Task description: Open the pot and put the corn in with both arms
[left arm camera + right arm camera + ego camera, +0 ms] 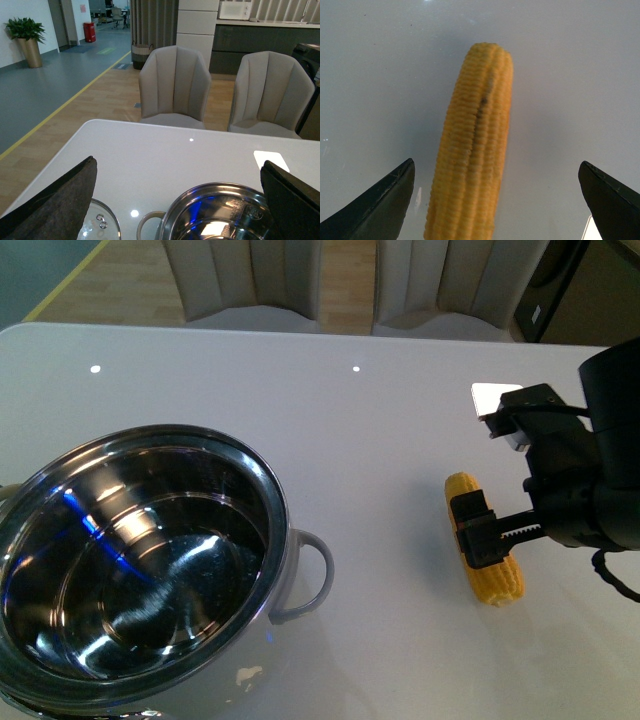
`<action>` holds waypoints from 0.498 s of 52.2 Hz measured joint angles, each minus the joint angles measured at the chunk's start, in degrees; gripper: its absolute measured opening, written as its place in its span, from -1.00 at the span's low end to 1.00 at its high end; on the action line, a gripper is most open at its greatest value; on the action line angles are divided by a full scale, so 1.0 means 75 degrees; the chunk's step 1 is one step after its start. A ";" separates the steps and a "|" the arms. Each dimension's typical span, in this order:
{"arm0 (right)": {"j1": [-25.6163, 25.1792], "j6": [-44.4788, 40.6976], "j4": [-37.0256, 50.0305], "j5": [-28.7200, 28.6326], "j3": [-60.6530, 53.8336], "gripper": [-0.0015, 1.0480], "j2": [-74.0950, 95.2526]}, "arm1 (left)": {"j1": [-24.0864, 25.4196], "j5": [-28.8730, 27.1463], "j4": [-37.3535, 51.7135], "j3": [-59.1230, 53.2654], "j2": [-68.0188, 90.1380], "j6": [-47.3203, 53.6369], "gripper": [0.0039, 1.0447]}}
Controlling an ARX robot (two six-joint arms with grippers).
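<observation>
The pot's opening (145, 558) is wider than the corn (495, 582) is long, so the corn will lie down whole inside the pot's rim when I put it in.
The pot (282, 515) stands uncovered at the front left of the white table, its mirror-like inside empty. In the left wrist view the pot (200, 190) is below my open left gripper (178, 167), and the glass lid (102, 222) lies flat on the table beside the pot's grey handle. The corn (485, 565) lies on the table at the right. My right gripper (490, 535) is open just above it, one black finger across the cob. In the right wrist view the corn (475, 150) lies lengthwise between the spread fingers, apart from both, nearer one of them, with my right gripper (496, 165) empty.
A white card (492, 397) lies on the table behind the right arm; it also shows in the left wrist view (271, 160). Two beige chairs (250, 280) stand past the table's far edge. Bare tabletop (380, 460) lies between the pot and the corn.
</observation>
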 joint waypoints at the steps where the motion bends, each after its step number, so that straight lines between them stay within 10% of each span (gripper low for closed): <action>1: 0.0009 -0.0012 0.0000 -0.0012 0.0038 0.83 0.0055 | 0.0000 -0.0003 0.0000 0.0000 0.0000 0.0000 0.87; 26: 0.0131 -0.0067 -0.0312 0.0105 0.1075 0.83 0.1512 | 0.0000 -0.0003 0.0000 0.0000 0.0000 0.0000 0.87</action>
